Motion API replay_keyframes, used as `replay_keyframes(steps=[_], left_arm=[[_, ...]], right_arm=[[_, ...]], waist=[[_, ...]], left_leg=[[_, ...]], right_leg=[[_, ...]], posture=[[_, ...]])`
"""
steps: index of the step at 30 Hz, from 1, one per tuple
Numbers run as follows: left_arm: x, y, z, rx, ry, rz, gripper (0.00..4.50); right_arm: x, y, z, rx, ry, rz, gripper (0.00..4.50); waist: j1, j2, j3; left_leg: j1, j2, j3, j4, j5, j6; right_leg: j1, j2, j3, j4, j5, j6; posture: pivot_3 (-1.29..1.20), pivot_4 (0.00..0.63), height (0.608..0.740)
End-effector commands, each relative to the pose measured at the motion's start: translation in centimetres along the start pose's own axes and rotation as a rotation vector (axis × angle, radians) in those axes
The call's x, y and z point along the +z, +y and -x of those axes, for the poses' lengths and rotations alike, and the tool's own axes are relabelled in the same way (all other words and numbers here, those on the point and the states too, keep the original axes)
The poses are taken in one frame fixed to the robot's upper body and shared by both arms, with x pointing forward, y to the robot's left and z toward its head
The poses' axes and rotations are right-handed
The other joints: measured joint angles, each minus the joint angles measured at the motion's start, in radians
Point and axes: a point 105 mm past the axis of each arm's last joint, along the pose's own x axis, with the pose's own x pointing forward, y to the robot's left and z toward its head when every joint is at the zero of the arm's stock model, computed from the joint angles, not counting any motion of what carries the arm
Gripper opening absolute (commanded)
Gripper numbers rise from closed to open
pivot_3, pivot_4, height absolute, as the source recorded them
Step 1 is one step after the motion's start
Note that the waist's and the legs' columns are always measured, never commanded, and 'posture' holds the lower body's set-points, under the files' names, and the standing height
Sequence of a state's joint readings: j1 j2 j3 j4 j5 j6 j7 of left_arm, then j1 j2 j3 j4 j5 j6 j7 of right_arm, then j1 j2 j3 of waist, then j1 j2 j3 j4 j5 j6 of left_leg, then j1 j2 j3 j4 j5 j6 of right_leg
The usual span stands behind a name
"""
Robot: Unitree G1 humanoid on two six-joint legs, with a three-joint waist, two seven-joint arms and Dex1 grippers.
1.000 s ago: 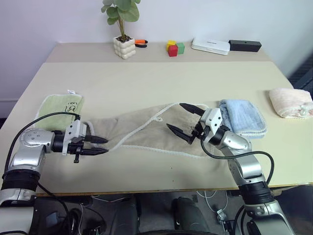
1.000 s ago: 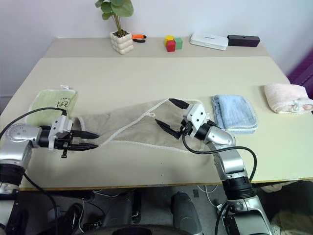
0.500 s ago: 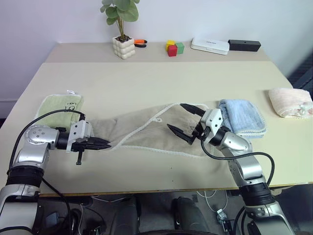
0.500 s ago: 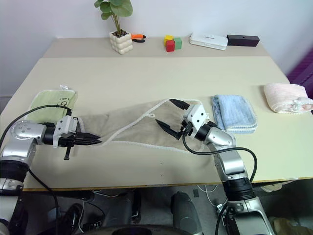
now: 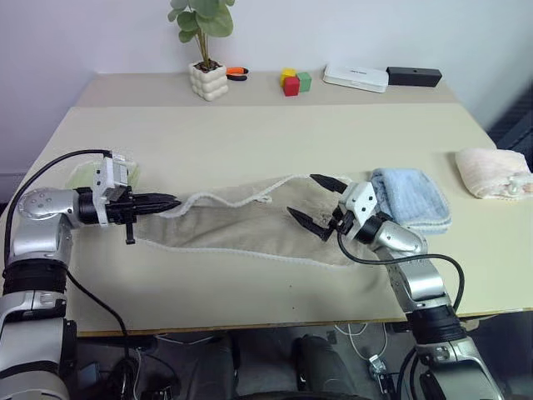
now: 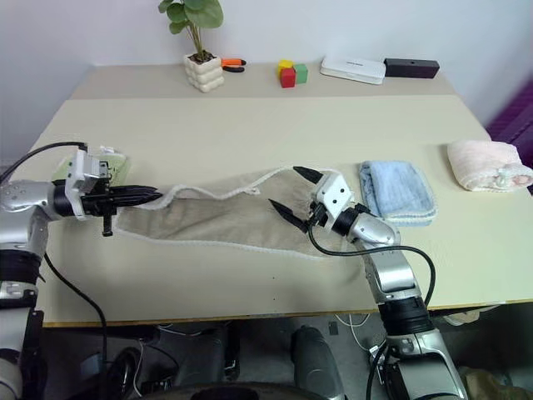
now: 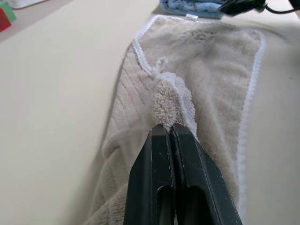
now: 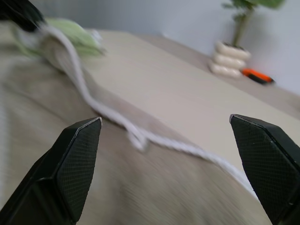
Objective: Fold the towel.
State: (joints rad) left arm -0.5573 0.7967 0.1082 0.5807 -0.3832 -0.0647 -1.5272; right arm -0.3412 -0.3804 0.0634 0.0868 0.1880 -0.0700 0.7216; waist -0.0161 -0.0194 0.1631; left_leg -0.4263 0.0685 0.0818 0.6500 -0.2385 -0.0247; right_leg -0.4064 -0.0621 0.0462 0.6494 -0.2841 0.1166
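Note:
My right gripper will draw the beige towel's edge [image 5: 288,180] nearly straight when it pulls, because the white corded edging curves slack [image 5: 198,198] from my left gripper.
The beige towel [image 5: 241,227] with white corded edging lies stretched across the middle of the table. My left gripper [image 5: 172,202] is shut on its left corner and holds that corner raised off the table. In the left wrist view the closed fingertips [image 7: 168,131] pinch a tuft of the towel [image 7: 165,101]. My right gripper [image 5: 305,197] stands open, level, just above the towel's right end, with nothing between its fingers [image 8: 77,161].
A small green towel [image 5: 82,175] lies behind my left arm. A folded light blue towel [image 5: 414,200] sits beside my right gripper, and a rolled pink one [image 5: 495,173] at the far right. A potted plant [image 5: 207,80], coloured blocks [image 5: 292,82] and two boxes [image 5: 358,77] line the back.
My left gripper closed on the towel's left corner, then rose and drew it toward the back of the table, uncovering the towel's near part. The right gripper stayed open and nearly still.

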Motion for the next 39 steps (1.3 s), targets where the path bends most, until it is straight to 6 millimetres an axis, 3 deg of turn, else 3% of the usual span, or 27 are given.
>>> replay_keyframes(steps=[1,8,17,22,26,32,39], left_arm=[[1.2,0.7,0.9,0.054,-0.051,-0.020,0.01],[1.9,0.4,1.5,0.112,-0.135,-0.012,0.01],[1.1,-1.6,0.9,0.131,-0.154,0.024,0.01],[0.8,-2.2,0.9,0.139,-0.150,0.032,0.01],[0.5,-2.5,0.9,0.143,-0.146,0.037,0.00],[0.5,-2.8,0.8,0.146,-0.141,0.038,0.00],[0.4,-2.3,0.6,0.176,-0.138,0.037,0.00]], right_arm=[[-0.9,-4.2,0.1,-0.168,0.089,0.016,4.50],[-2.5,-10.1,1.3,-0.394,0.229,-0.097,4.50],[-4.7,-11.4,2.0,-0.328,0.416,-0.220,4.50],[-5.2,-11.9,0.6,-0.301,0.449,-0.272,4.50],[-6.7,-10.8,0.3,-0.236,0.532,-0.273,3.21],[-6.9,-10.3,0.3,-0.184,0.561,-0.268,0.04],[-5.1,-10.7,-0.2,-0.171,0.492,-0.250,0.04]], waist=[[0.001,0.000,0.000],[0.001,0.000,0.000],[-0.001,0.000,0.000],[-0.004,0.000,0.000],[-0.003,0.000,0.000],[-0.001,0.000,0.000],[0.000,0.000,0.000]], left_leg=[[0.000,0.000,0.000,0.000,0.000,0.000],[-0.001,0.000,0.000,0.000,0.000,0.000],[-0.001,0.000,0.001,-0.001,0.000,0.000],[0.000,0.000,0.001,-0.002,0.000,0.000],[-0.001,0.000,0.001,-0.002,0.000,0.000],[0.000,0.000,0.001,-0.001,0.000,0.000],[0.000,0.000,0.001,-0.001,0.000,0.000]], right_leg=[[0.000,0.000,0.000,0.000,0.000,0.000],[0.000,-0.001,0.000,0.000,0.000,0.000],[-0.001,-0.001,0.001,0.000,0.000,0.000],[-0.002,0.000,0.001,0.000,0.000,0.000],[-0.002,0.000,0.001,0.000,0.000,0.000],[-0.001,-0.001,0.001,0.000,0.000,0.000],[-0.001,-0.001,0.001,0.000,0.000,0.000]], posture=[[0.00,0.150,0.735],[0.00,0.150,0.735],[0.00,0.150,0.735],[0.00,0.150,0.735],[0.00,0.150,0.735],[0.00,0.150,0.735],[0.00,0.150,0.735]])
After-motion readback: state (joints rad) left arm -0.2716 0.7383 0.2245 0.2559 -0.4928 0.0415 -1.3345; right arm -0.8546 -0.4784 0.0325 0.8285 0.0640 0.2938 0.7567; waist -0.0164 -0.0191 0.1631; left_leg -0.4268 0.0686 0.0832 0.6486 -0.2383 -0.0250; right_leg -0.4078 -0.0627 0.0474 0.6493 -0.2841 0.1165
